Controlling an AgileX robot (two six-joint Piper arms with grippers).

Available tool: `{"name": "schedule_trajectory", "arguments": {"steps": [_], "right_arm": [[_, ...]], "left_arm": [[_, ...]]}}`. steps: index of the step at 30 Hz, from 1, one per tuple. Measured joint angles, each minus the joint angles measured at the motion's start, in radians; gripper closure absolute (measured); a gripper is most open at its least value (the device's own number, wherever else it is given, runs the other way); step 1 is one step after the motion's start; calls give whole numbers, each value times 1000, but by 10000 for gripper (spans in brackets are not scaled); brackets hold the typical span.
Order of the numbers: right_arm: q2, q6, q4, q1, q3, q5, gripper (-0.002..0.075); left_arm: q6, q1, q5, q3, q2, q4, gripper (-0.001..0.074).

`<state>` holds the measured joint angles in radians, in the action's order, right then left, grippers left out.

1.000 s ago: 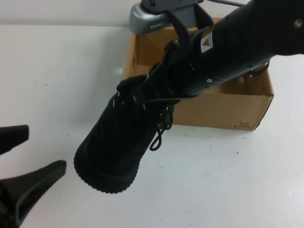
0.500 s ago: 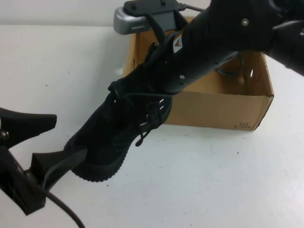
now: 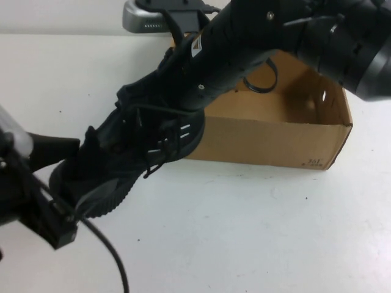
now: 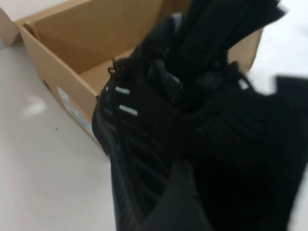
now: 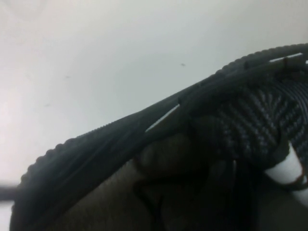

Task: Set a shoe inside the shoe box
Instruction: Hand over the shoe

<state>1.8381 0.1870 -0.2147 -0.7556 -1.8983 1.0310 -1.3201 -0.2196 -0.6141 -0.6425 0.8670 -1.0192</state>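
I should hold the low end (image 3: 101, 190) with my left gripper and level the shoe while my right gripper takes a new grip, because the shoe in my right gripper slants to the box.
The black knit shoe (image 3: 125, 155) hangs tilted in the air to the left of the brown shoe box (image 3: 275, 143), heel down and to the left, laces dangling. My right gripper (image 3: 180, 76) is shut on the shoe's upper and mostly hidden under its own arm. My left gripper (image 3: 76, 174) is open, one finger on each side of the heel. In the left wrist view the shoe (image 4: 159, 125) fills the front, with its silver side dashes showing and the open box (image 4: 72, 62) behind it. In the right wrist view the shoe's sole edge and knit (image 5: 120, 144) lie right against the camera.
The box stands open at the back right of the white table (image 3: 256, 232), its near wall facing me, with small black print at its right corner. The left arm's cable (image 3: 113, 259) trails over the table at the front left. The right arm crosses above the box.
My right arm has carried the shoe left and lower, away from the box. My left gripper has come in from the front left and its fingers now straddle the heel.
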Motion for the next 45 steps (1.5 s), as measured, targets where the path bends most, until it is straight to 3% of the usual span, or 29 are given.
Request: {"name": "schedule_trajectory", "arguments": {"steps": [4,6,8,11,15,17,19,23,26,30,35,41,45], "right_arm": [[2,-40,-60,-2,-16,11,718],[2,-67,-82,-2,-16,17,718],[4,-91,-91,-2,-17,22,718],[4,-125,-99,0,-17,24,718],[4,-178,-117,2,-17,8,707],[4,-203,-145,11,-18,5,658],[4,-225,-187,16,-20,4,543],[-1,-363,-321,16,-25,2,223],[-15,-539,-364,16,-25,7,91],[-80,-776,-371,28,-25,63,49],[-204,-968,-378,124,-28,184,52],[-278,-999,-392,281,9,218,76],[-305,-1013,-415,303,78,218,83]], "left_arm": [[-19,-25,95,0,76,-11,264],[-21,-32,109,-7,100,-15,375],[-26,-36,109,-17,112,-17,560],[-46,-36,106,-24,113,-30,668],[-55,-36,106,-28,113,-34,672],[-55,-36,106,-29,113,-39,672],[-55,-36,106,-29,116,-44,673],[-55,-36,96,-29,119,-64,678],[-55,-36,78,-29,122,-66,678],[-63,-36,15,-29,122,-60,680],[-84,-36,-84,-31,122,-10,681],[-105,-31,-187,-118,122,54,681],[-117,20,-277,-202,124,75,681]]}}
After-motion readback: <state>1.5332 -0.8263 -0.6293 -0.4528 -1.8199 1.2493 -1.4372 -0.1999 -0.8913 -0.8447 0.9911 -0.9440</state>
